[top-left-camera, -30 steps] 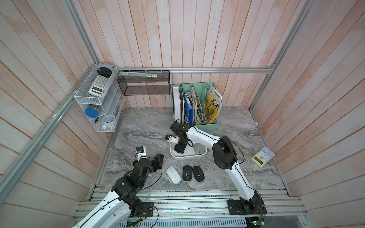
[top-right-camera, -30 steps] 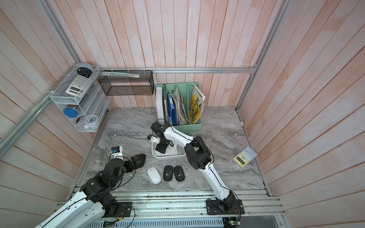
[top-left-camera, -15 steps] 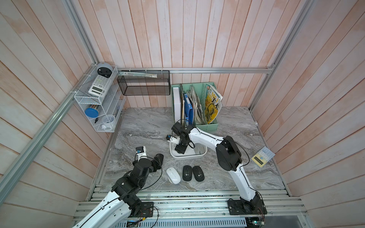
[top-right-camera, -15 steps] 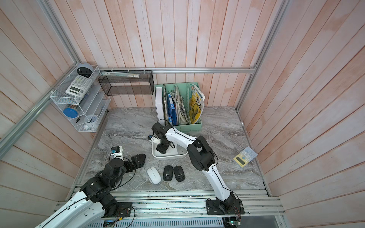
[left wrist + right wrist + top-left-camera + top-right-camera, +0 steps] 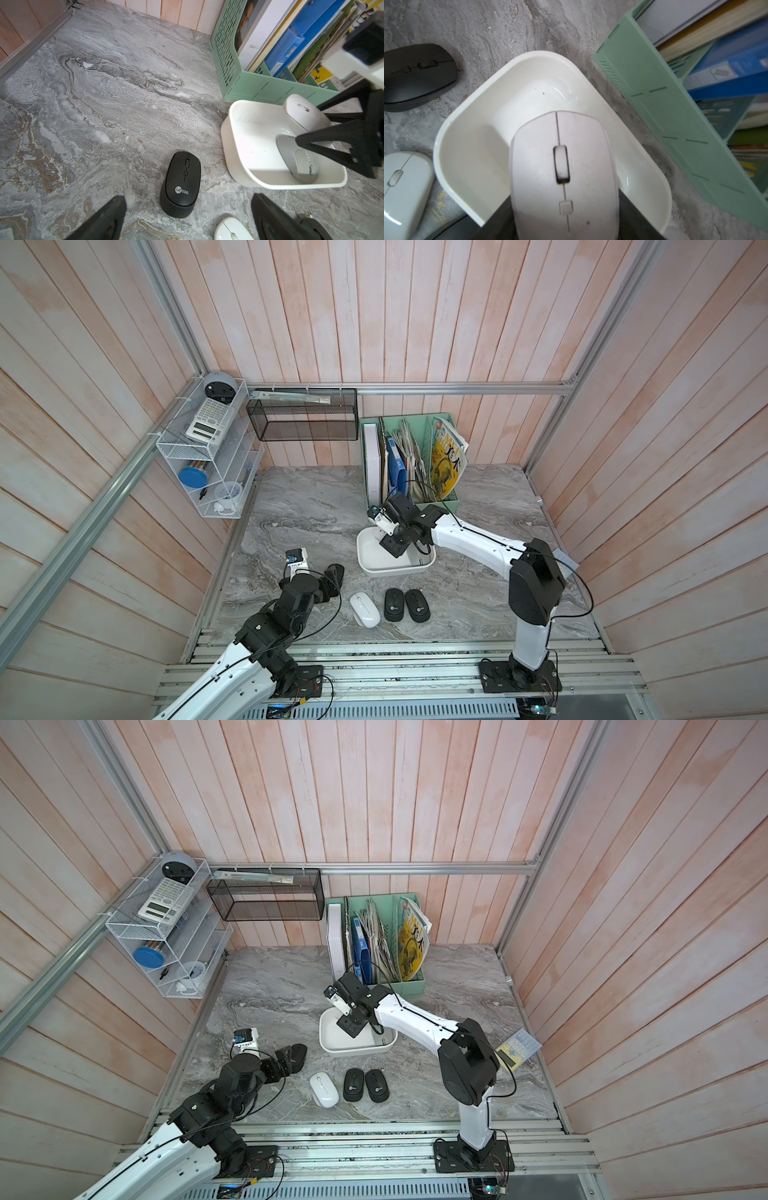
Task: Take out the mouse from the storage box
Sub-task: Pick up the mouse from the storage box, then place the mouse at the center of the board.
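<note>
The pale white mouse (image 5: 305, 112) is hanging clear of the grey mouse, so my right gripper should carry on carrying it to the free spot (image 5: 442, 597) next to the black mice and let go of it there.
The white storage box (image 5: 374, 568) (image 5: 345, 1050) sits mid-table in both top views. My right gripper (image 5: 392, 545) (image 5: 351, 1025) is raised above it. The right wrist view shows the right gripper (image 5: 564, 207) shut on a pale white mouse (image 5: 560, 166), held over the storage box (image 5: 467, 145). From the left wrist, that mouse (image 5: 301, 112) is tilted up above the box rim (image 5: 239, 166) between black fingers (image 5: 332, 143). A grey mouse (image 5: 297, 160) lies on the box floor. My left gripper (image 5: 332, 576) (image 5: 189, 199) rests open, low at front left, holding nothing.
A white mouse (image 5: 365, 609) and two black mice (image 5: 394, 605) (image 5: 417, 605) lie in a row near the front edge. The mint-green file organizer (image 5: 440, 502) stands just behind the box. A calculator (image 5: 517, 1048) lies at the right wall. Mesh basket (image 5: 303, 414) and wire shelf (image 5: 208, 456) hang at back left.
My right gripper's jaws have narrowed onto the pale mouse and the right arm has lifted it above the box. The left arm has not moved.
</note>
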### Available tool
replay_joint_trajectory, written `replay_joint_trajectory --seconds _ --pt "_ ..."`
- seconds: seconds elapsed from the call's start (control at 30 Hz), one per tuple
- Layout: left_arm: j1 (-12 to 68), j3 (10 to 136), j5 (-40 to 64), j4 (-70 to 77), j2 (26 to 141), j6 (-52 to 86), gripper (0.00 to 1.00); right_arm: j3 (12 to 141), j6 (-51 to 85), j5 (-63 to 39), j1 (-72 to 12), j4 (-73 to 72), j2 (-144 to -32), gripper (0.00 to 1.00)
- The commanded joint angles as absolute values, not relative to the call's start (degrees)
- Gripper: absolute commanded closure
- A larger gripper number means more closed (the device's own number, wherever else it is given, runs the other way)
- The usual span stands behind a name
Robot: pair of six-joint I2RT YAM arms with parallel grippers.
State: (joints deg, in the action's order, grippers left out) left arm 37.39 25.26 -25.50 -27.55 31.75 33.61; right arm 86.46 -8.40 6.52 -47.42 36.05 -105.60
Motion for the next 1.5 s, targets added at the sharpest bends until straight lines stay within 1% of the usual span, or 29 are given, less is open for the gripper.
replay_joint_trajectory --seconds 0.0,0.1,0.2,0.47,0.67,0.8,0.97,1.2,1.47 --pt "37.1 24.7 -25.1 -26.9 31.5 33.0 0.0 81.0 0.0 11.7 -47.3 30.1 -99.9 0.42" --pt "37.1 24.7 -25.2 -26.9 31.6 33.0 0.0 75.7 4.9 14.5 -47.3 28.0 -95.7 0.42" --pt "37.1 24.7 -25.1 -26.8 31.5 33.0 0.0 71.9 7.5 14.5 -47.3 28.4 -92.3 0.43" --pt "37.1 24.7 -25.0 -26.7 31.9 33.0 0.0 64.0 13.5 19.0 -47.3 35.0 -83.8 0.43" --pt "37.1 25.0 -25.0 -26.6 32.6 33.0 0.0 57.3 19.8 19.4 -47.3 36.3 -77.5 0.44" --pt "37.1 25.1 -25.0 -26.6 33.3 33.0 0.0 52.3 23.0 16.4 -47.3 35.2 -73.2 0.44" --pt "37.1 25.1 -24.7 -26.4 33.5 32.8 0.0 46.2 27.9 15.2 -47.3 33.8 -68.9 0.44" --pt "37.1 25.1 -24.5 -26.3 33.7 32.8 0.0 38.7 33.4 13.2 -47.3 29.1 -67.9 0.44" --pt "37.1 25.1 -24.7 -26.3 33.7 32.8 0.0 36.1 35.2 10.5 -47.3 25.2 -73.3 0.44"
